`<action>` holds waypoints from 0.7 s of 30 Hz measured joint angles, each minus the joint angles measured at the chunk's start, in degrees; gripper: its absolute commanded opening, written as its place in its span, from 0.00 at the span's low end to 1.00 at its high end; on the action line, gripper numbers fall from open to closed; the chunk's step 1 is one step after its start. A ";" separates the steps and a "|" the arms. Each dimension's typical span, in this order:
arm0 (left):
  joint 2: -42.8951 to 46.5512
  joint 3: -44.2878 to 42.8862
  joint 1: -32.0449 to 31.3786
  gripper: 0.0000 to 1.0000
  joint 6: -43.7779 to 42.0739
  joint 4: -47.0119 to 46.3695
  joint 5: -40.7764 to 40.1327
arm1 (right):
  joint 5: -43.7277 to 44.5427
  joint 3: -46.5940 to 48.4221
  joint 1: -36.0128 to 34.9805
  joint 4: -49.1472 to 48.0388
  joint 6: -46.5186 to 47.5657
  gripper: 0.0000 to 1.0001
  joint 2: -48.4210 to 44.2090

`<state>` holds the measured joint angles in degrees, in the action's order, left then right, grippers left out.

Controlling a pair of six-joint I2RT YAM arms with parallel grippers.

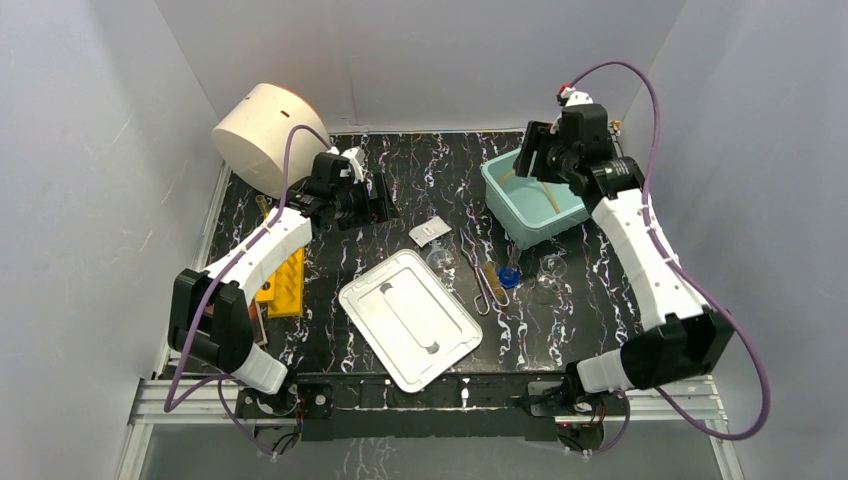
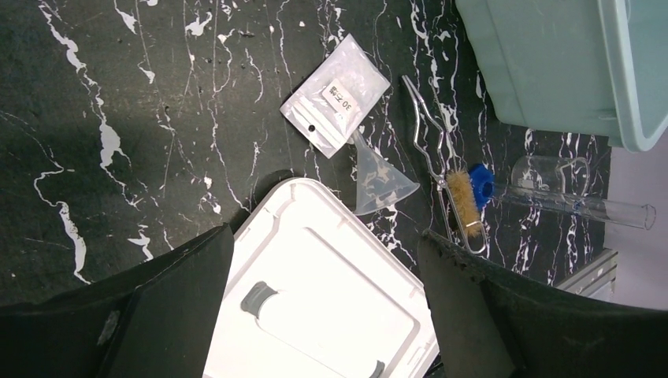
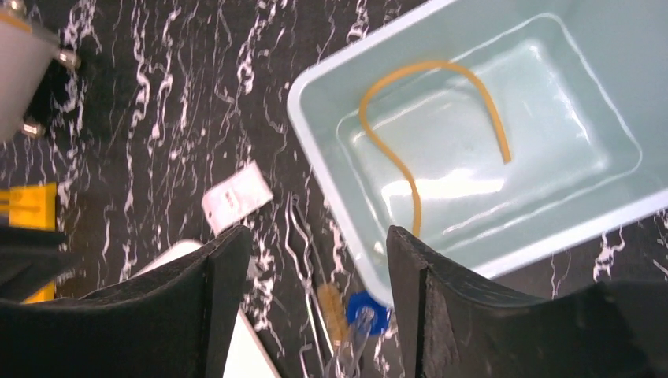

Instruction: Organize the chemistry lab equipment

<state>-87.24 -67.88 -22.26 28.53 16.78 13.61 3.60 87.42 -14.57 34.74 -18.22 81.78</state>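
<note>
The glass tube [image 1: 514, 258] is standing upright and my right gripper's fingers are open and empty, so I go on moving toward the tube [image 1: 515, 253] until they are on both sides of it before they close.
The tan rubber tubing [image 3: 429, 134] lies loose inside the teal bin [image 3: 331, 157]. My right gripper [image 3: 319, 232] hangs open above the bin's near-left corner, with nothing between its fingers. On the marbled table sit a white packet [image 2: 339, 98], a clear funnel [image 2: 380, 183], thin metal tongs [image 2: 437, 150], a blue cap [image 2: 481, 186] on a glass tube [image 2: 583, 206], and a glass beaker [image 2: 551, 169]. My left gripper [image 2: 325, 236] is open and empty over the white lid [image 2: 315, 291]. From above, the packet [image 1: 430, 232], tongs [image 1: 485, 280] and cap [image 1: 510, 277] lie between lid and bin.
The white lid [image 1: 410, 320] lies flat at the table's front centre. A large white cylinder [image 1: 265, 135] stands at the back left. A yellow object [image 1: 283, 285] lies beside the left arm. The teal bin [image 1: 535, 195] sits at the back right, with walls close around.
</note>
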 measured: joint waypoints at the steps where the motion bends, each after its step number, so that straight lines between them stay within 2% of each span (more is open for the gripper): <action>1: 0.00 0.00 0.00 0.86 0.02 -0.02 0.37 | 0.83 -0.50 -1.31 1.38 -0.02 0.75 -1.46; 7: 0.00 -0.20 -0.07 0.86 0.72 -0.37 2.51 | 2.49 -6.95 -7.72 9.01 -0.22 0.77 -9.05; 13: 0.00 -0.24 -0.76 0.86 2.12 -1.22 3.82 | 2.69 -17.33 -10.45 13.57 -2.93 0.75 -14.84; 17: 0.00 -0.24 -1.18 0.86 2.60 -1.64 4.55 | 2.43 -23.10 -10.88 13.14 -4.55 0.72 -16.13; 21: 0.00 -0.22 -1.25 0.86 3.06 -1.88 5.20 | 2.10 -27.69 -10.97 8.68 -5.53 0.66 -15.89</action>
<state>-87.24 -68.10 -23.51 31.59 14.90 18.81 5.69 59.72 -25.54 43.42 -23.75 65.89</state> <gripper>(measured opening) 0.861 0.704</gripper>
